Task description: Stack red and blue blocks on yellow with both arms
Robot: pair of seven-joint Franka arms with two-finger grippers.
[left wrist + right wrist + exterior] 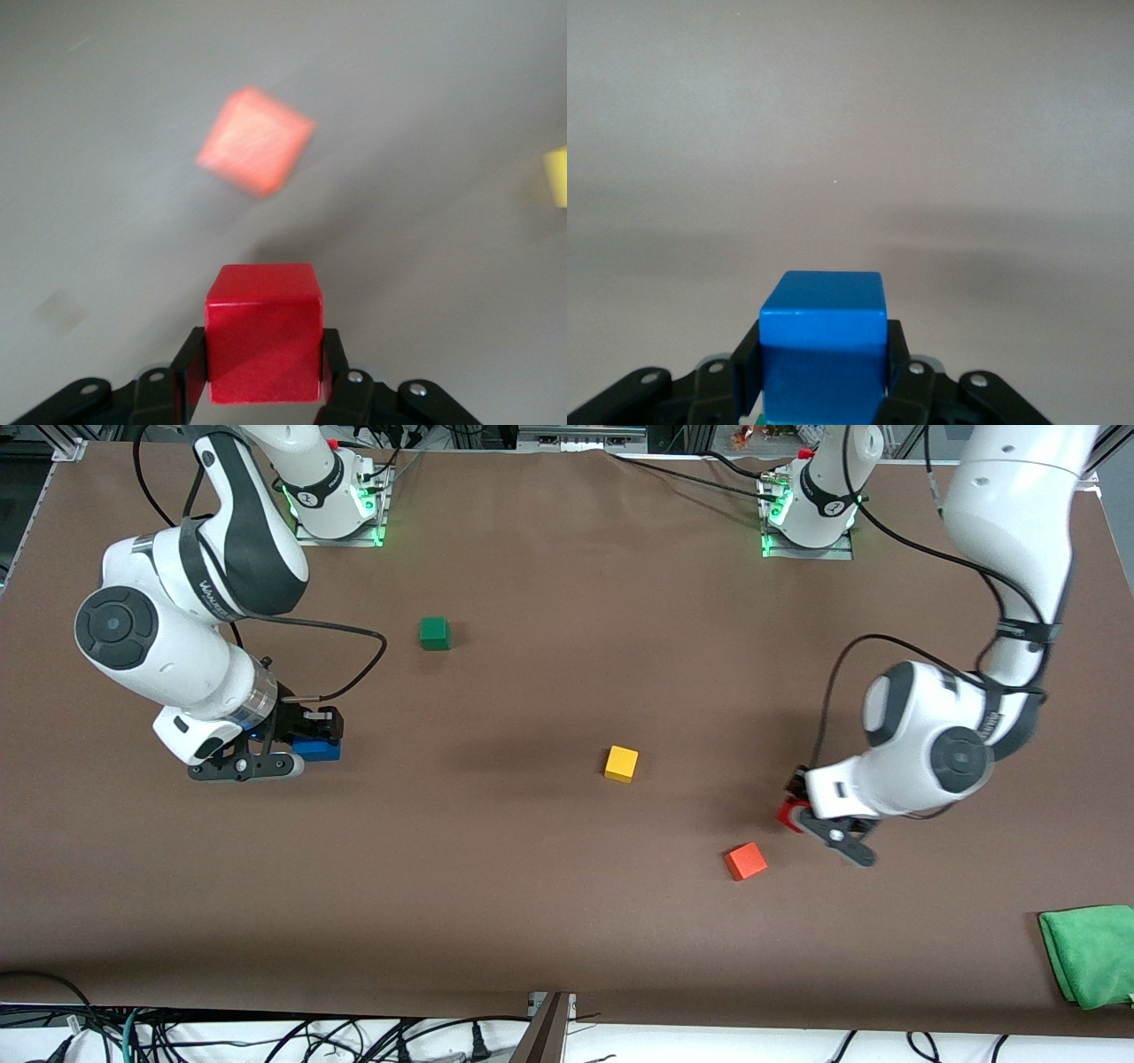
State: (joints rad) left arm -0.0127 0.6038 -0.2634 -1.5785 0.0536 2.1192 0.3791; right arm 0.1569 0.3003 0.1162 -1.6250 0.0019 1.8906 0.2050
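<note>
My left gripper is holding the red cube (791, 814) away from the yellow cube. I should wait with the blue cube (318, 749) in my right gripper until the red cube is on the yellow cube.
My left gripper (791, 812) is shut on the deep red cube (785, 815), low over the table toward the left arm's end. In the left wrist view the red cube (263, 332) sits squarely between the black fingers (335, 363). My right gripper (312, 746) is shut on the bright blue cube (319, 749), high over the table toward the right arm's end. In the right wrist view the blue cube (824, 341) fills the gap between the fingers (897, 354). The yellow cube (621, 763) stands alone mid-table, between the two grippers, and shows at the edge of the left wrist view (556, 175).
An orange-red cube (745, 861) lies beside the left gripper, nearer the front camera, and shows in the left wrist view (255, 140). A green cube (434, 633) sits toward the robots' bases. A green cloth (1090, 954) lies at the table's corner by the left arm's end.
</note>
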